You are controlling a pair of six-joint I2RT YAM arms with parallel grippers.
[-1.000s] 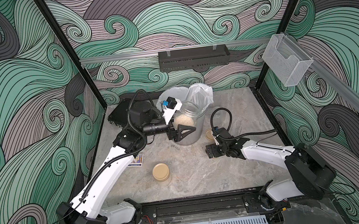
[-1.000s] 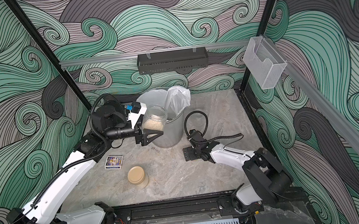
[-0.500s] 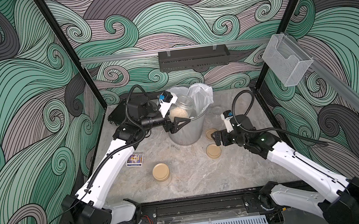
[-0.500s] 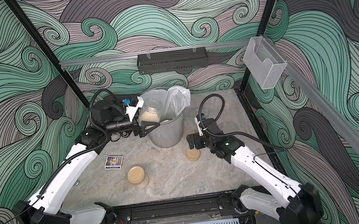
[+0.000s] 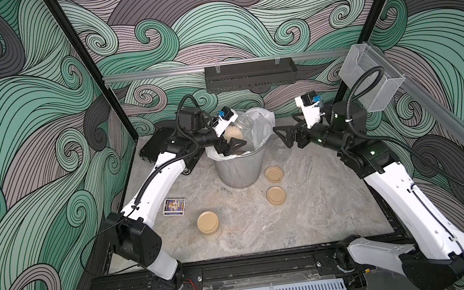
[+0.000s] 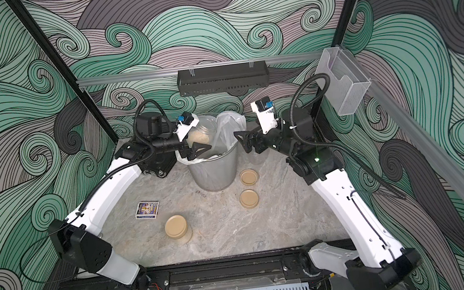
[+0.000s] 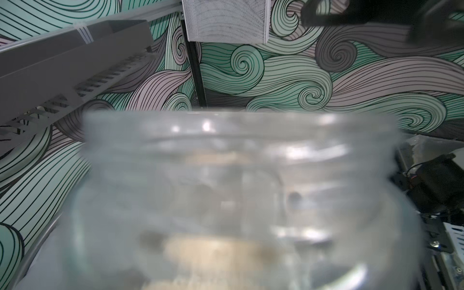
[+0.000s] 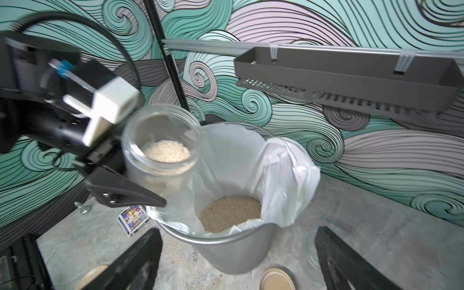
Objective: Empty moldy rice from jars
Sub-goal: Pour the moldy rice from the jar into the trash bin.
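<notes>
The left gripper is holding the jar [image 5: 233, 133] with the jar's opening up and rice deep inside. The right gripper should take hold of the jar's rim before the left gripper opens.
My left gripper [image 5: 234, 138] is shut on an open clear jar [image 5: 238, 130] of moldy rice [image 8: 167, 152], held tilted above the left rim of the silver mesh wastebasket [image 5: 239, 169]. In the left wrist view the jar [image 7: 238, 175] fills the frame and hides the jaws. More rice [image 8: 231, 212] lies in the white liner. My right gripper [image 5: 287, 128] hovers open and holds nothing, right of the bin at rim height. A lidded jar [image 5: 208, 222] stands in front of the bin. An empty open jar [image 5: 279, 150] stands to the bin's right.
Two tan lids [image 5: 274, 173] [image 5: 275, 195] lie on the table right of the bin. A small printed card box [image 5: 174, 206] lies left of the lidded jar. A dark shelf [image 5: 249, 74] hangs on the back wall, a clear holder [image 5: 374, 86] on the right wall.
My right gripper has risen from the table, leaving a lid there, and come up beside the bin. My left gripper has lifted the open jar from the bin's front to above its rim.
</notes>
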